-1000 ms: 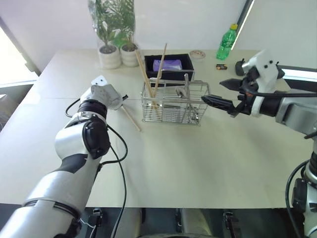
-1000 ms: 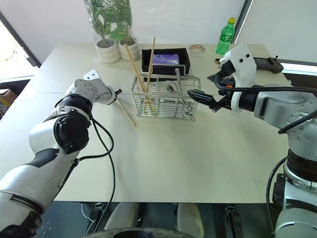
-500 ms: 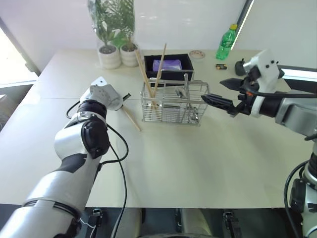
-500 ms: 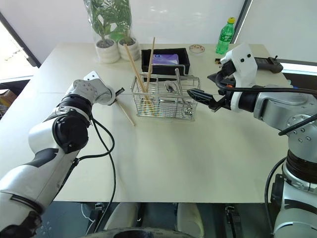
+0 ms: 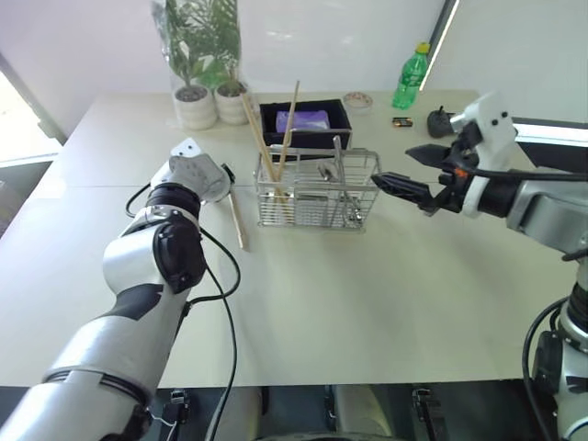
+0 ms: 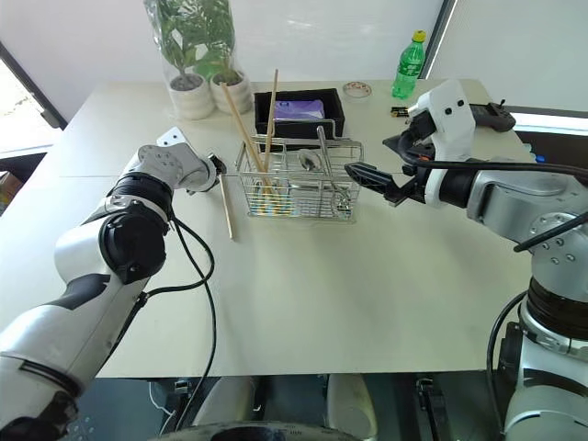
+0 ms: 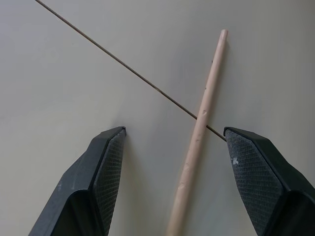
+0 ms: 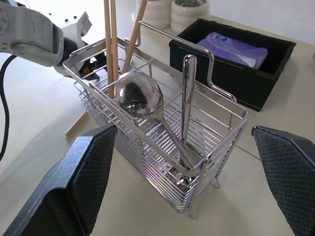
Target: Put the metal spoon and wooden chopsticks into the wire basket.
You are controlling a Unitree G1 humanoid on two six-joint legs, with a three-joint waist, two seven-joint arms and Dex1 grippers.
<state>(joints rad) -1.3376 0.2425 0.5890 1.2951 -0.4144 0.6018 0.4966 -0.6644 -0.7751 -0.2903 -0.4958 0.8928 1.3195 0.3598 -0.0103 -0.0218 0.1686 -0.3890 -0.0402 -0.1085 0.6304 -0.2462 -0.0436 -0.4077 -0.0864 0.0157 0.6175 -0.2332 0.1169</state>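
Observation:
My left gripper's open fingers have the loose chopstick (image 7: 202, 116) at a slant between them, so I should rise a little and turn my left gripper in line before closing on the chopstick's body (image 7: 190, 156).
The wire basket (image 5: 314, 189) stands mid-table. Inside it the metal spoon (image 8: 136, 93) leans bowl-up beside a second upright metal handle (image 8: 186, 78). Wooden chopsticks (image 5: 267, 138) stick up out of the basket's left end. One more chopstick (image 7: 202, 117) lies flat on the table left of the basket, between the open fingers (image 7: 108, 157) of my left gripper (image 7: 172, 132), which do not touch it. My right gripper (image 5: 405, 168) hovers open just right of the basket, with nothing in it.
Behind the basket sits a black tray (image 5: 271, 118) holding a purple object. Two potted plants (image 5: 200, 103) stand at the back left. A green bottle (image 5: 410, 79), a small dish (image 5: 357, 99) and a battery (image 5: 401, 121) are at the back right.
My left gripper has opened and let go of the chopstick, which now lies loose on the table at a slightly different angle. The camera has shifted a little. The right arm has kept still.

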